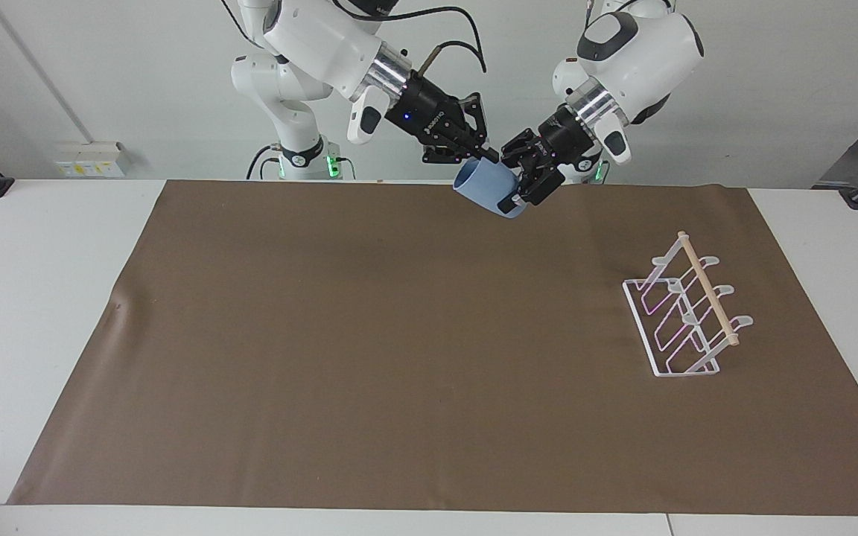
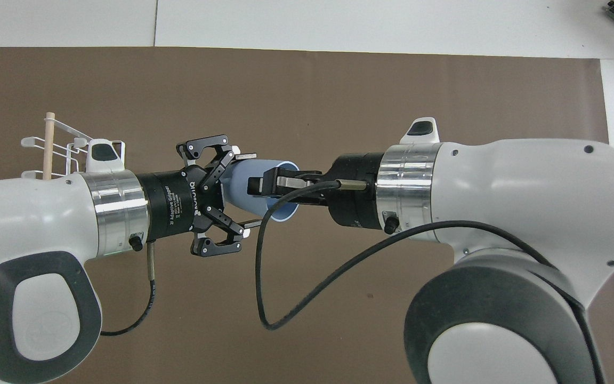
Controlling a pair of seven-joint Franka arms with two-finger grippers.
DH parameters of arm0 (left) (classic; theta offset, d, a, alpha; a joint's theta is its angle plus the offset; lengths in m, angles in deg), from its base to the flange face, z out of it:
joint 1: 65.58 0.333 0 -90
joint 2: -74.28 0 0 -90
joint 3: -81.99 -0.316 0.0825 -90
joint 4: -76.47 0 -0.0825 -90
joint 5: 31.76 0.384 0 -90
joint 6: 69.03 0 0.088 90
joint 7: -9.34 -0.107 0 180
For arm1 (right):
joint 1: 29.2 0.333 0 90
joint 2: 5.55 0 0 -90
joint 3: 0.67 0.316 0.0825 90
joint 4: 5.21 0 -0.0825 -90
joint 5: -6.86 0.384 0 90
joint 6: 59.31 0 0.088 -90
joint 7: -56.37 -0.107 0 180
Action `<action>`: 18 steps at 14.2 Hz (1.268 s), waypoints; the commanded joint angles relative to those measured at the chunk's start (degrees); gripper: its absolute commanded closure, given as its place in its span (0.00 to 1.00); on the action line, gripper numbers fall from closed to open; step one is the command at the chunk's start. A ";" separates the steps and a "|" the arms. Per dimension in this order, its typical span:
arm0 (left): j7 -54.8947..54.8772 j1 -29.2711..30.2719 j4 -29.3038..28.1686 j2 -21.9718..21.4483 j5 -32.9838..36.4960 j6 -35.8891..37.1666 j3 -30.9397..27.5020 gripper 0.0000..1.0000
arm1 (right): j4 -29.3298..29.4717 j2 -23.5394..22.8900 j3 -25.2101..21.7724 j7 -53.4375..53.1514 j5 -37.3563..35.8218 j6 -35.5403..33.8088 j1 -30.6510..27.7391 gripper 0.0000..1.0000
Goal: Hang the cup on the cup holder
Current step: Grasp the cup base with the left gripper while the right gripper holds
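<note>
The cup holder's capped peg (image 2: 80,143) sticks out at an angle. The light-blue cup (image 2: 239,185) will hang tilted with its base up when I lower it over the peg.
The light-blue cup (image 1: 482,190) hangs tilted in the air over the middle part of the brown mat, base pointing toward the left arm. My right gripper (image 1: 480,158) is shut on the cup's rim, one finger inside; it also shows in the overhead view (image 2: 258,185). My left gripper (image 1: 512,181) is open, its fingers on either side of the cup's base (image 2: 235,184), not closed on it. The white wire cup holder (image 1: 686,316) with its wooden dowel stands on the mat toward the left arm's end, partly hidden by the left arm in the overhead view (image 2: 54,143).
A brown mat (image 1: 325,335) covers most of the white table (image 1: 42,298). A black cable (image 2: 285,288) loops below the right wrist. Both arms meet above the middle of the mat.
</note>
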 commanded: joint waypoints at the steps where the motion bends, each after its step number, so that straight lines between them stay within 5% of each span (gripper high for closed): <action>1: 0.11 -1.38 -1.04 -0.26 -1.07 -0.74 -0.78 0.00 | -0.88 0.77 0.84 -0.52 2.18 1.84 -0.64 1.00; 7: -0.94 -0.15 -0.16 -0.09 -0.37 2.59 -1.22 0.01 | -1.14 0.77 0.84 -0.70 2.18 1.66 -0.72 1.00; 9: -1.12 1.26 0.36 -0.09 -0.28 4.18 -1.22 0.29 | -1.23 0.77 0.84 -0.70 2.18 1.66 -0.72 1.00; 10: -1.12 1.26 0.37 -0.18 -0.28 4.18 -1.22 0.51 | -1.23 0.77 0.84 -0.70 2.18 1.66 -0.72 1.00; 11: -1.04 1.26 0.37 -0.18 -0.28 4.18 -1.22 0.88 | -1.14 0.77 0.84 -0.70 2.18 1.66 -0.72 1.00; 12: -1.38 1.26 0.37 -0.18 -0.19 4.18 -1.22 1.00 | -1.23 0.85 0.84 -0.70 2.18 1.66 -0.72 1.00; 18: -1.65 1.44 0.37 -0.18 -0.28 4.18 -1.22 1.00 | -1.14 0.77 0.84 -1.05 2.18 1.57 -0.72 1.00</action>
